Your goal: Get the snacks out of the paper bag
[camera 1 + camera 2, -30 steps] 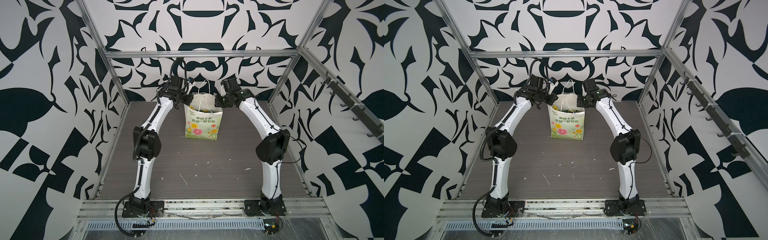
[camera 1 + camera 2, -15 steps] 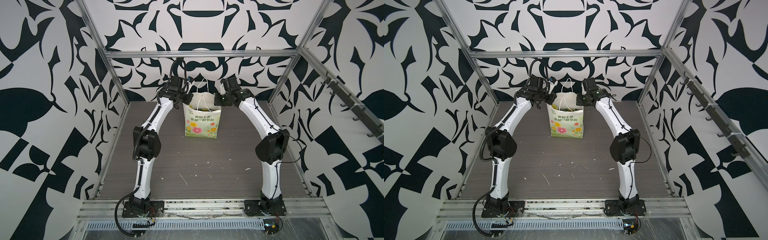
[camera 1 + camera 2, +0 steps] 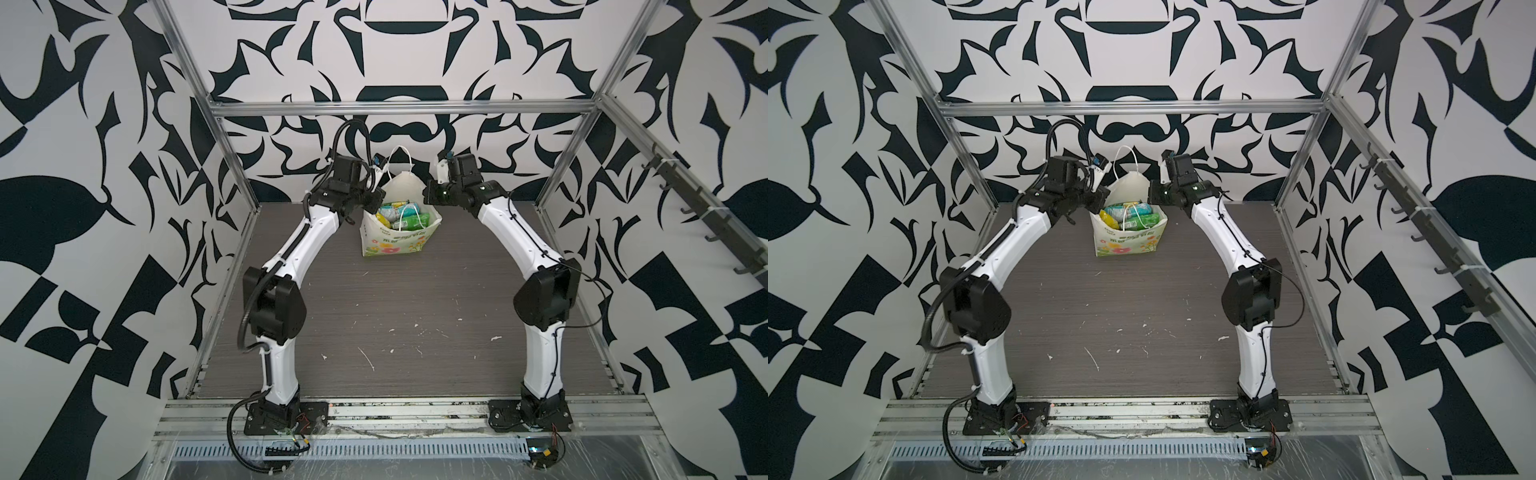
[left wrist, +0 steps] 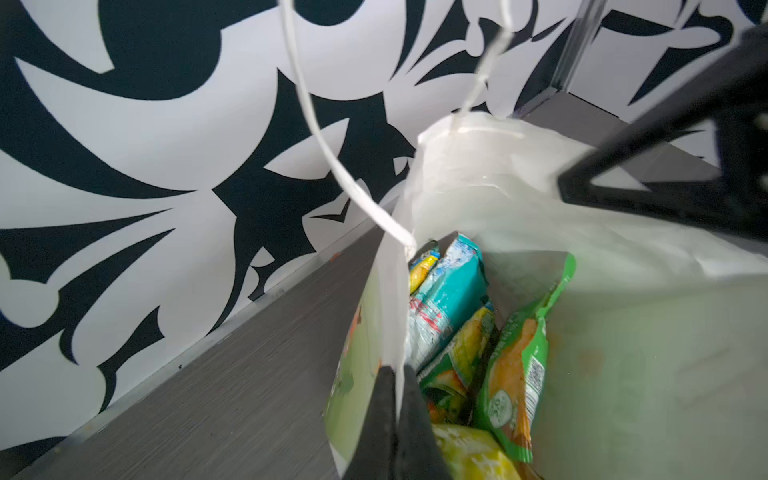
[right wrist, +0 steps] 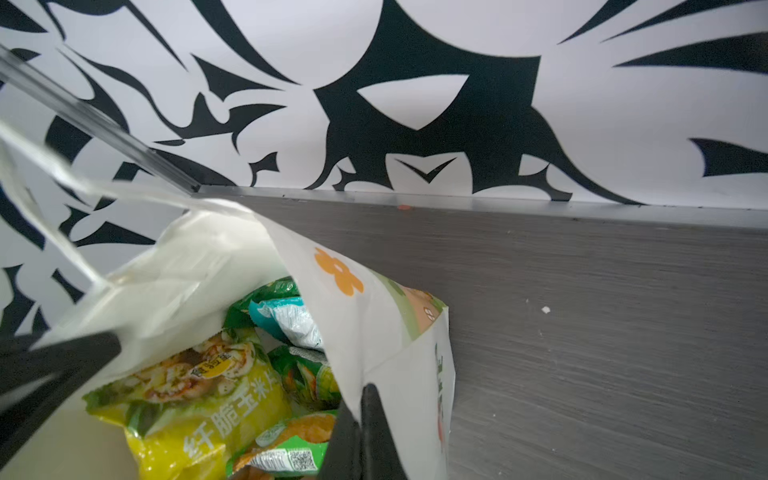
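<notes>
My right gripper should open and grab the yellow packet [image 5: 204,404] while my left gripper holds on to the bag's rim, as both grippers are closed on the paper bag's rim [image 5: 348,364] now.
The paper bag [image 3: 394,246] [image 3: 1128,245] is tipped toward the front at the back middle of the table, its mouth pulled wide. Several snacks [image 3: 402,215] [image 3: 1133,214] show inside it. My left gripper [image 3: 374,199] [image 4: 398,370] is shut on the bag's left rim. The right gripper [image 3: 428,198] [image 5: 361,395] is shut on the right rim. In the left wrist view a teal packet [image 4: 449,282] and a green packet [image 4: 519,374] stand on edge. The right wrist view has a yellow packet [image 5: 199,415] on top. One white cord handle [image 3: 400,156] stands up; the other hangs into the bag.
The patterned back wall [image 3: 399,108] stands close behind the bag, with metal frame posts [image 3: 232,166] at both back corners. A rail of hooks [image 3: 702,208] runs along the right wall. White flecks [image 3: 365,357] lie on the dark table in front.
Both grippers have risen while keeping hold of the bag's rims, so the bag has tipped with its mouth toward the front and the snacks now show from above.
</notes>
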